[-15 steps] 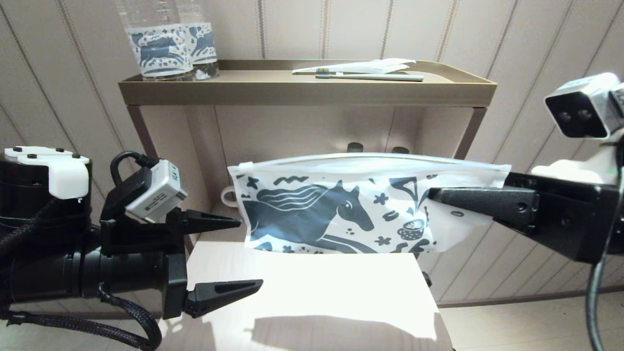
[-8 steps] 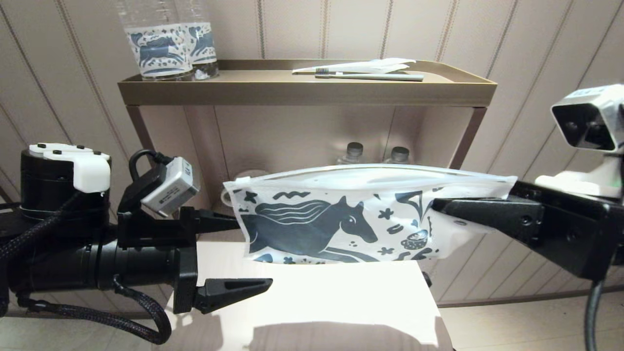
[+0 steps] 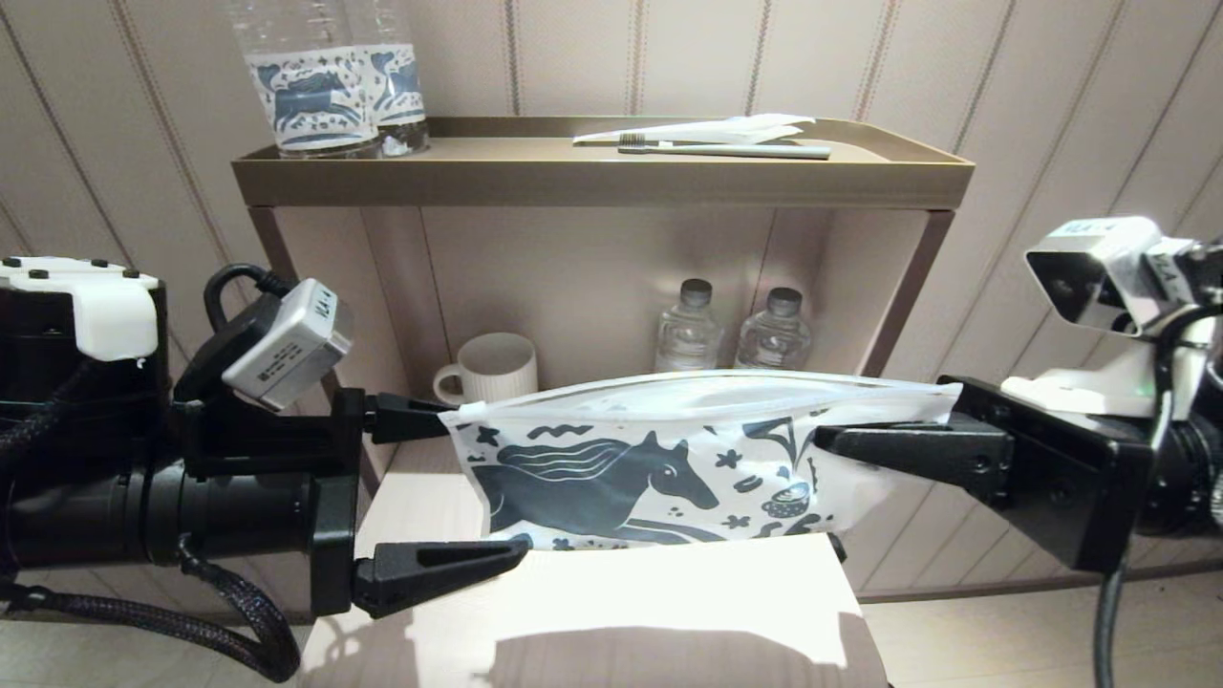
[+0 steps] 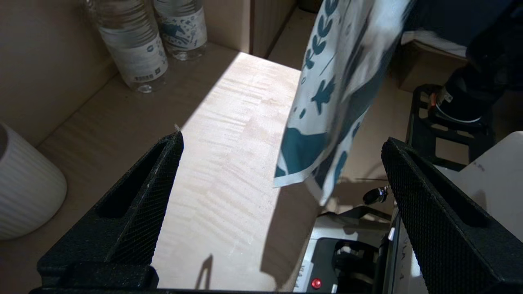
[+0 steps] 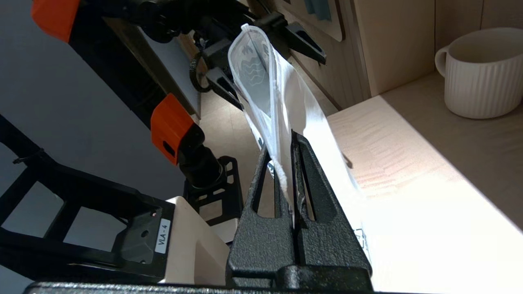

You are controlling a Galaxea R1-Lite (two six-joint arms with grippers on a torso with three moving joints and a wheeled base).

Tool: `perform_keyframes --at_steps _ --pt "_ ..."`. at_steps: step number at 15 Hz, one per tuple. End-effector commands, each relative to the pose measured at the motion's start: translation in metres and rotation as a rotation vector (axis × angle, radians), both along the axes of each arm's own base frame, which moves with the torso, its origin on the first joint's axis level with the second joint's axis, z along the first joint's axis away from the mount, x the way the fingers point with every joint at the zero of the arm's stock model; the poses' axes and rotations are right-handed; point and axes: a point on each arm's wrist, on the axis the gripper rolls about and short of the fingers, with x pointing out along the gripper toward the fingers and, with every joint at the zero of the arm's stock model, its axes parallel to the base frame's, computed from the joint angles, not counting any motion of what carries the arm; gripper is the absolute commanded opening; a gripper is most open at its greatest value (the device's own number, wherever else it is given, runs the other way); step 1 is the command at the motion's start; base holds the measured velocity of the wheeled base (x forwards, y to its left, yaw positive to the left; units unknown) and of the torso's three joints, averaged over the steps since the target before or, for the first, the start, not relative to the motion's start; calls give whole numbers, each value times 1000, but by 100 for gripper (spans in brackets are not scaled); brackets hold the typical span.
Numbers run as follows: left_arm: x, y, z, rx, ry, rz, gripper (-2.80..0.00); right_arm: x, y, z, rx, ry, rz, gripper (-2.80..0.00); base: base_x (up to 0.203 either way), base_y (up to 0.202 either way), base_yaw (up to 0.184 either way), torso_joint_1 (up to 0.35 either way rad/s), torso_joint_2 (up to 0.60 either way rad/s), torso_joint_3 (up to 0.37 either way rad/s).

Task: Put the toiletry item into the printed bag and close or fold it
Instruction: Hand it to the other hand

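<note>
I keep moving in, because the printed bag's loose end (image 3: pixel 479 482) hangs edge-on between my left gripper's open fingers, until they are on both sides of its top corner (image 3: pixel 458 417), and then close them.
The printed bag (image 3: pixel 631 468), white with a dark teal horse, hangs lengthwise just above the lower shelf (image 3: pixel 621 592), its top edge bowed slightly apart. My right gripper (image 3: pixel 824 441) is shut on the bag's right end; in the right wrist view the plastic (image 5: pixel 261 73) is pinched between the closed fingers (image 5: pixel 282 143). My left gripper (image 3: pixel 487 483) is open at the bag's left end, one finger behind the top corner, the other below. In the left wrist view the bag (image 4: pixel 343 61) hangs between the spread fingers (image 4: pixel 282 139), untouched. The toiletry item, a toothbrush (image 3: pixel 726 150), lies on the top tray.
A white wrapper (image 3: pixel 707 129) lies beside the toothbrush on the brown tray (image 3: pixel 592 182). Two large bottles (image 3: pixel 311 86) with horse labels stand at the tray's left. Behind the bag on the lower shelf are a ribbed white mug (image 3: pixel 492 368) and two small bottles (image 3: pixel 731 330).
The right gripper has lowered the bag, uncovering the mug and small bottles behind it. The bag's left end has come down between the left gripper's open fingers.
</note>
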Motion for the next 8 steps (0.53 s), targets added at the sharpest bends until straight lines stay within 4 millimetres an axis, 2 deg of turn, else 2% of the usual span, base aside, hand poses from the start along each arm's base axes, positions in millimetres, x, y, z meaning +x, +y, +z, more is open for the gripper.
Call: perform_keyframes --at_steps 1,3,5,8 --pt "-3 1 5 -14 -15 -10 0 4 2 -5 -7 19 9 -280 0 0 0 0 0 0" --pt "-1 -1 5 -34 27 -34 0 3 3 -5 -7 19 15 -280 0 0 0 0 0 0" --pt "-1 -12 4 -61 75 -92 0 1 3 -2 -3 6 15 -280 0 0 0 0 0 0" --pt "-1 -15 5 -112 44 -104 0 0 2 -1 -2 2 17 -280 0 0 0 0 0 0"
